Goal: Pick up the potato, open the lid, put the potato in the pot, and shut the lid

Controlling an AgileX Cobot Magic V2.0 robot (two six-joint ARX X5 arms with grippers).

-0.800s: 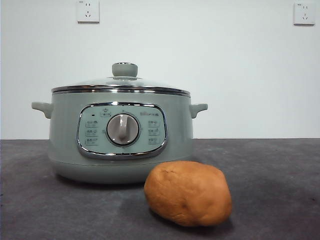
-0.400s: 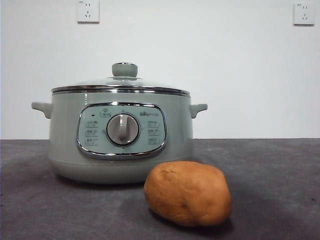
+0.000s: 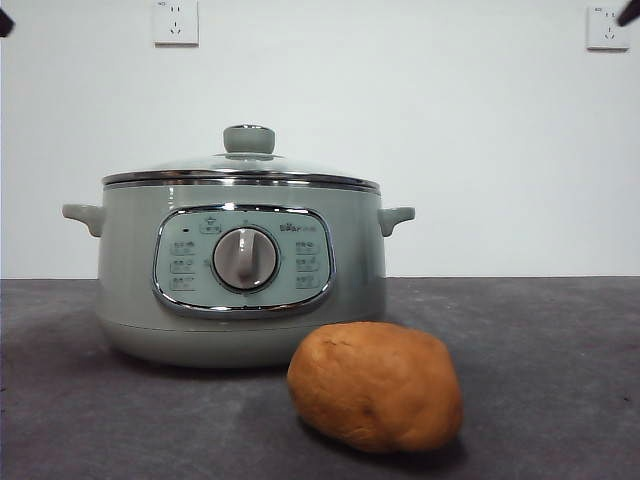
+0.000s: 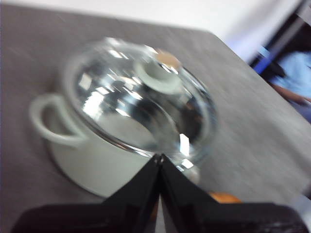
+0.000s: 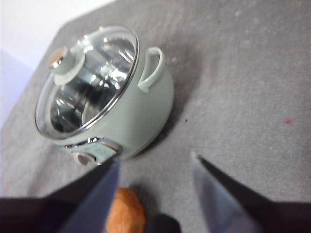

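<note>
The potato [image 3: 375, 388] will sit fully below the pot's rim when I lower it in, because the shiny inside of the pot [image 5: 95, 85] looks deep and empty through the glass lid.
The sage-green pot [image 3: 240, 270] stands on the dark table with the glass lid [image 3: 245, 165] closed on it. The orange-brown potato [image 3: 375, 387] lies on the table in front of the pot, toward its right side, apart from it. My left gripper [image 4: 159, 158] is shut and empty, high above the pot [image 4: 82, 165] and lid [image 4: 141, 102]; this view is blurred. My right gripper [image 5: 155, 158] is open and empty, high above the table, with the potato [image 5: 125, 213] between its jaws' bases and the pot [image 5: 141, 111] farther off.
A black tip shows at each top corner of the front view [image 3: 4, 20] [image 3: 629, 12]. Two wall sockets [image 3: 176, 22] [image 3: 608, 27] sit on the white wall behind. The grey table [image 3: 540, 350] extends to the right of the pot.
A black arm tip has appeared at each top corner of the front view. The pot, lid and potato have not moved.
</note>
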